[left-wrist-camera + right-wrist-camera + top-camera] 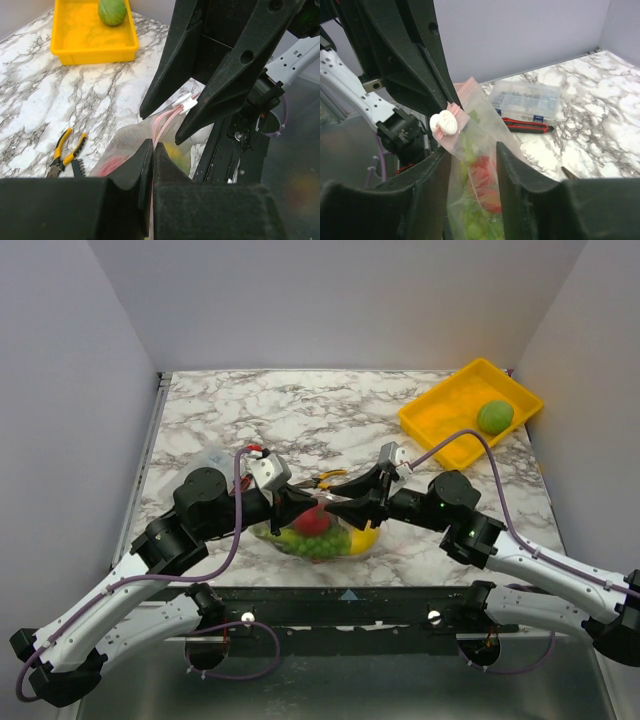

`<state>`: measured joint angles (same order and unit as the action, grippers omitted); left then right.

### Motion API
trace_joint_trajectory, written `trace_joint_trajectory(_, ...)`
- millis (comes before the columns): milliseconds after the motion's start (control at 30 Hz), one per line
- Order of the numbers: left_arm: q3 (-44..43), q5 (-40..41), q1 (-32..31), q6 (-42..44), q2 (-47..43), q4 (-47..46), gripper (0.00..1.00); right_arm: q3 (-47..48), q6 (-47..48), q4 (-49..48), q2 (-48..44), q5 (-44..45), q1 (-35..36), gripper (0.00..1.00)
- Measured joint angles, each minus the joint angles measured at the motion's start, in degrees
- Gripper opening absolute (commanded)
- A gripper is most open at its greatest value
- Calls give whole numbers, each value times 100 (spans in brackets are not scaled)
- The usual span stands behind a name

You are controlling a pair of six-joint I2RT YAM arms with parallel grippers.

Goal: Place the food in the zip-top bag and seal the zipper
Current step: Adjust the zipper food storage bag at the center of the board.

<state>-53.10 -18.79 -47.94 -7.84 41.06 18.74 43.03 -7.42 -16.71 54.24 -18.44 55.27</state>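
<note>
The pink zipper [161, 121] bends between the fingers of the robot's left gripper and the white slider [186, 103], so the right gripper should clamp the zipper's end beside the slider before the left gripper takes hold of the zipper again.
The clear zip-top bag [322, 532] hangs between both grippers near the table's front edge. It holds a red round fruit [313, 520], green grapes [318, 544] and a yellow lemon [365, 538]. My left gripper [294, 502] is shut on the pink zipper [162, 122]; its closed tips show in the left wrist view [152, 150]. My right gripper [347, 505] is open, its fingers either side of the bag's top [472, 155]. The white slider [445, 122] sits on the pink strip just beyond them. The red fruit [482, 180] shows through the plastic.
A yellow tray [455, 415] with a green round item [495, 417] stands at the back right. Yellow-handled pliers [325, 478] lie just behind the bag. A small clear plastic box [527, 100] and a red-and-black tool [527, 126] lie on the left. Grey walls enclose the table.
</note>
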Motion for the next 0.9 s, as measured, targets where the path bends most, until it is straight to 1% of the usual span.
trace_joint_trajectory(33, -2, -11, 0, 2, 0, 13, 0, 11, 15, -7, 13, 0, 0, 32)
trace_joint_trajectory(133, -2, -15, -2, 2, 0, 33, 0, 11, 90, -11, 13, -9, 0, 7)
trace_joint_trajectory(167, -2, -20, 0, 2, 0, 44, 0, 11, 101, -11, 13, -22, 0, 1)
trace_joint_trajectory(333, -57, -37, 0, 11, 4, 125, 0, 68, 177, 22, 61, -98, 0, 0)
trace_joint_trajectory(367, -94, -44, 0, 31, 9, 168, 2, 92, 168, 22, 83, -98, 0, 0)
trace_joint_trajectory(467, -225, -103, 22, 87, 39, 374, 33, 164, 70, 76, 129, -96, 0, 0)
trace_joint_trajectory(500, -337, -131, 24, 127, 81, 479, 43, 205, 28, 140, 151, -96, 0, 0)
trace_joint_trajectory(567, -592, -184, 24, 166, 168, 601, 55, 278, -31, 291, 199, -118, 0, 0)
trace_joint_trajectory(667, -1016, -256, 24, 258, 299, 745, 62, 367, -72, 470, 295, -234, 0, 0)
trace_joint_trajectory(767, -1377, -396, 24, 428, 461, 798, 63, 468, -120, 621, 363, -337, 0, 0)
trace_joint_trajectory(867, -1523, -645, 24, 610, 566, 852, 63, 562, -162, 715, 400, -387, 0, 0)
trace_joint_trajectory(900, -1541, -752, 24, 691, 601, 881, 65, 586, -168, 743, 407, -396, 0, 0)
